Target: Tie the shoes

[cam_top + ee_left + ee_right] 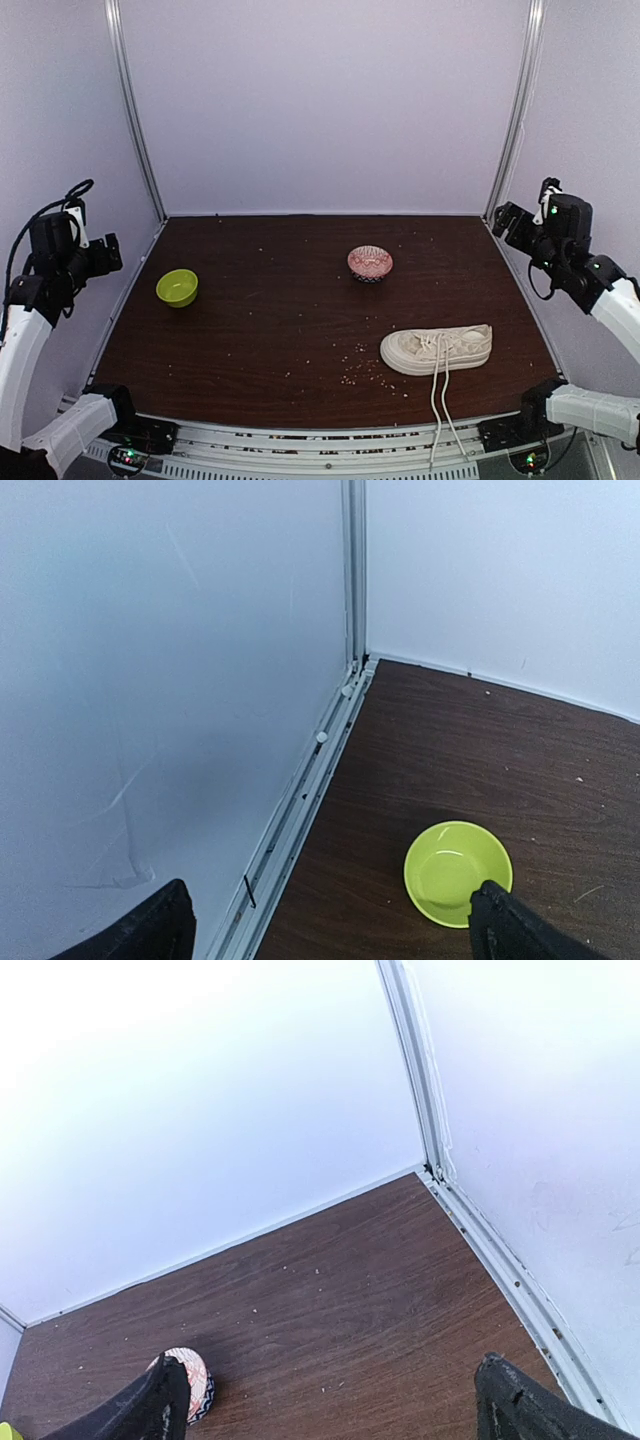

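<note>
My right gripper is open and the sneaker's heel (483,344) lies clear on the gripper's side, so I keep going down toward the sneaker's heel collar (472,337) until my fingers close on it.
The cream low-top sneaker (437,349) stands upright on its sole at the front right of the dark table, toe to the left. Its two long white laces (440,410) trail untied over the table's front edge. My left gripper (108,253) is raised at the left wall, open and empty, far from the shoe. My right gripper (505,222) is raised at the right wall, open and empty, well above and behind the shoe. The shoe shows in neither wrist view. The left gripper (330,925) and right gripper (330,1405) each show wide-spread fingertips.
A lime-green bowl (177,287) sits at the left, also in the left wrist view (457,872). A red patterned bowl (370,263) sits mid-table, partly behind a finger in the right wrist view (197,1385). Crumbs (358,368) lie left of the shoe. Metal rails edge the table.
</note>
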